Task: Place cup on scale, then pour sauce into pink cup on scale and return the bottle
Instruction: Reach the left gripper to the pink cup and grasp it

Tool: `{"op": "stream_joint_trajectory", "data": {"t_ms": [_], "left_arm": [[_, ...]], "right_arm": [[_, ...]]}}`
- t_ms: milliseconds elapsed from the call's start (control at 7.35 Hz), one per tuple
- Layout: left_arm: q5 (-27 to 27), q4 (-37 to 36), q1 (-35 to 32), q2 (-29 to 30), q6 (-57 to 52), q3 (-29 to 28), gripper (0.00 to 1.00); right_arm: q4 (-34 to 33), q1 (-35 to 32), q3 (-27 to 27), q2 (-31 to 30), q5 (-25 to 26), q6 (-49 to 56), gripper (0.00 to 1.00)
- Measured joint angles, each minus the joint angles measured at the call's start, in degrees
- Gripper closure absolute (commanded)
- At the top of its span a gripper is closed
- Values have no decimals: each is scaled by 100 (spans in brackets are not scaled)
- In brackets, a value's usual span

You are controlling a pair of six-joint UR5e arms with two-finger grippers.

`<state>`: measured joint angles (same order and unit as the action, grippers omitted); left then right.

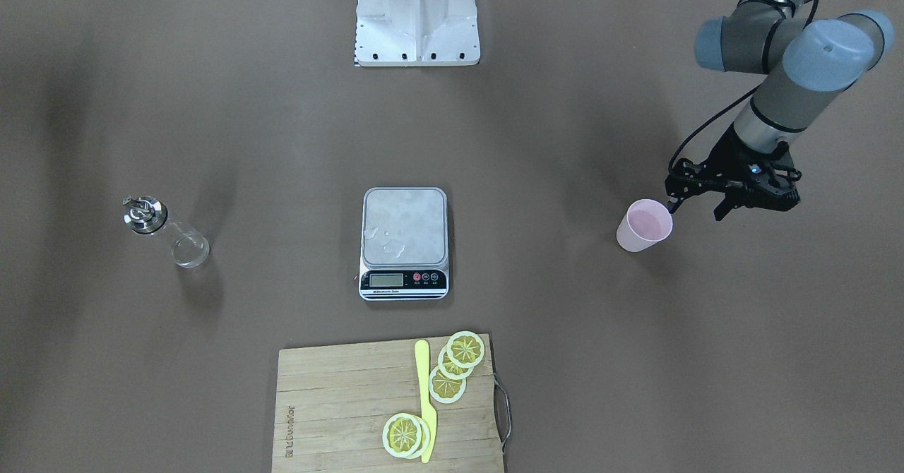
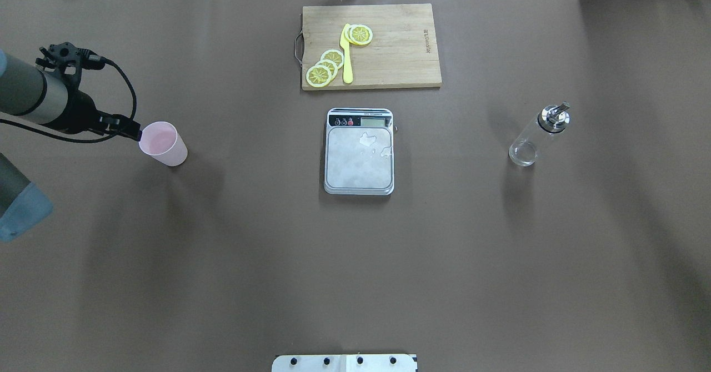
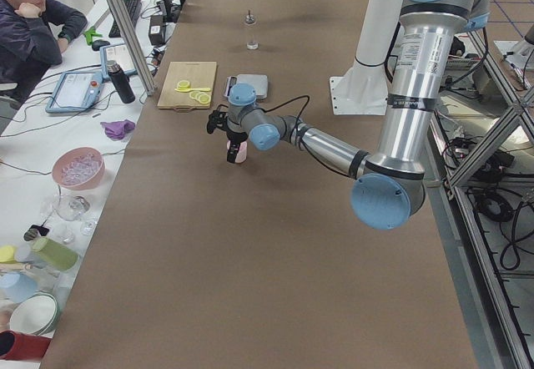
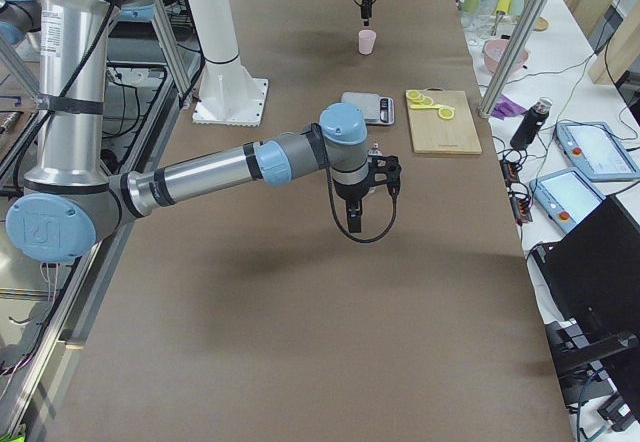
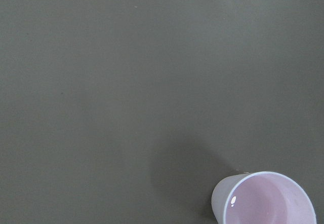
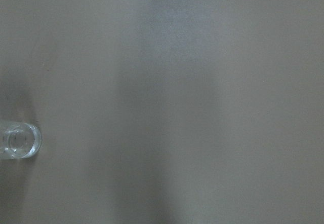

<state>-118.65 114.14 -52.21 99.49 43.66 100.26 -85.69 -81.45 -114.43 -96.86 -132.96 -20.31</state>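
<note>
I see that the grey display (image 1: 386,279) looks blank, so the scale (image 1: 404,243) will stay blank when I put the cup on its platform.
The pale pink cup (image 1: 644,226) (image 2: 164,143) stands upright on the brown table, far to the robot's left of the scale (image 1: 405,226) (image 2: 359,164). My left gripper (image 1: 696,210) (image 2: 133,133) hovers just beside and above the cup's rim, open and holding nothing. In the left wrist view the cup (image 5: 266,198) sits at the bottom right and looks empty. The clear glass bottle (image 1: 169,233) (image 2: 536,136) with a metal spout stands upright on the robot's right. My right gripper (image 4: 357,224) shows only in the exterior right view, above the table; I cannot tell its state. The bottle (image 6: 17,142) appears at the right wrist view's left edge.
A wooden cutting board (image 2: 400,55) with lemon slices and a yellow knife lies beyond the scale. The scale's platform carries small wet patches. A seated person (image 3: 33,27) is at a side desk cluttered with bowls and cups. The robot's white base (image 1: 417,18) stands behind the scale.
</note>
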Motion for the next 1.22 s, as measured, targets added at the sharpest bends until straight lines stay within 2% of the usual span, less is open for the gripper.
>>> {"op": "stream_joint_trajectory", "data": {"t_ms": [136,408,544,680,953,1225], "left_arm": [[5,0,51,6,9,-6,43],[8,0,90,68,-9,-105,44],[8,2,93,147,-16,-196,48],[6,5,96,236,-16,-289,59],[1,14,97,312,-10,-362,100],[0,22,97,323,-15,-370,100]], "right_arm": [[0,3,0,0,4,0,0],[0,15,1,0,3,0,0],[0,19,5,0,5,0,0],[0,21,7,1,6,0,0],[0,29,9,3,13,1,0],[0,32,9,5,15,0,0]]}}
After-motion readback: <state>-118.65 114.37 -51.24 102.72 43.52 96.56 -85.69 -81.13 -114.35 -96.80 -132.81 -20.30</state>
